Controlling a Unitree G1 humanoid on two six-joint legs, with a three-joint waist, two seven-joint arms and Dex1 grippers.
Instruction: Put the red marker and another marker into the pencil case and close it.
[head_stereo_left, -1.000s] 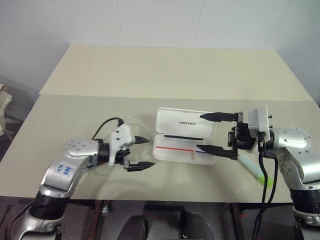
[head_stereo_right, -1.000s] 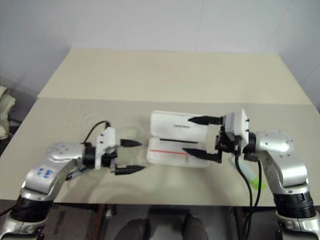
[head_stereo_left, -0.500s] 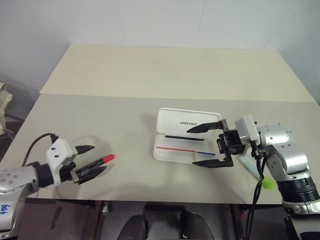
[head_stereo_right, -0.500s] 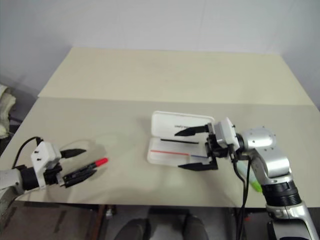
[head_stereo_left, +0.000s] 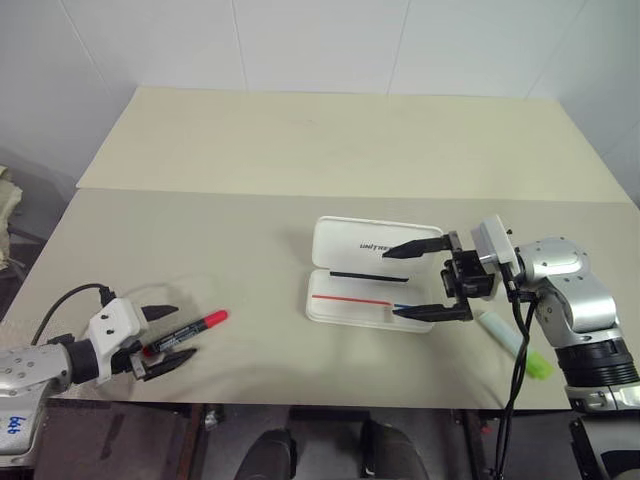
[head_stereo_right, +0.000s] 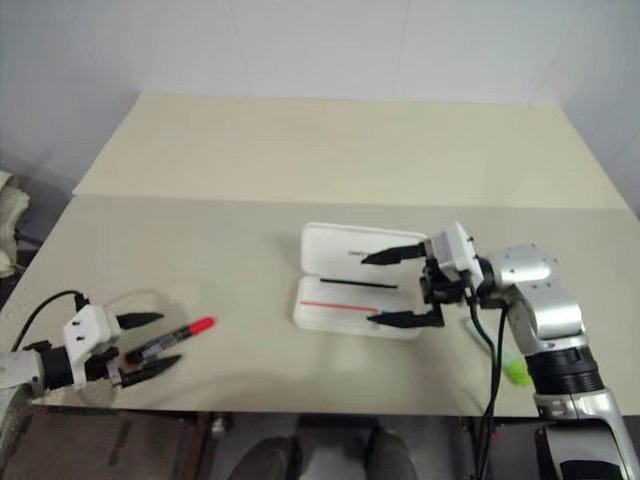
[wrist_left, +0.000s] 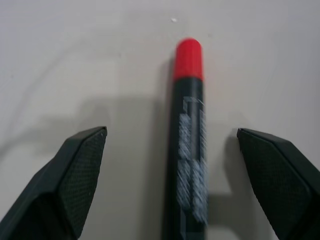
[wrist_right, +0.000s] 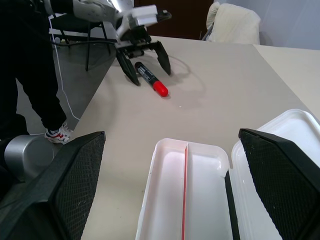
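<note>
My gripper will lower the red marker (head_stereo_left: 186, 332) into the case, and the marker will fit flat in an empty strip (head_stereo_left: 362, 287) that runs lengthwise between the case's black and red lines.
The red marker (head_stereo_left: 190, 329), black-barrelled with a red cap, lies flat near the table's front left corner. My left gripper (head_stereo_left: 180, 332) is open and straddles it, with a gap on each side of the marker (wrist_left: 189, 150). The pencil case (head_stereo_left: 345, 250) lies open at mid-table, lid folded back, with thin red, blue and black lines inside. My right gripper (head_stereo_left: 391, 282) hovers open over the case's right end. Another marker (head_stereo_left: 510, 338), pale with a lime-green end, lies right of the case, beside my right arm. The right wrist view looks over the case's tray (wrist_right: 200, 220) towards the red marker (wrist_right: 150, 81) and the left gripper (wrist_right: 146, 65).
A seam joins this table (head_stereo_left: 200, 240) to a second one behind it. The front edge runs just below the left gripper. A pale cloth (head_stereo_left: 5, 190) lies off the left side. A person's dark trouser leg (wrist_right: 30, 75) stands beyond the table's left end.
My left arm swung away from the case to the front left, uncovering the red marker, which now lies between its open fingers. The right gripper tilted a little over the case.
</note>
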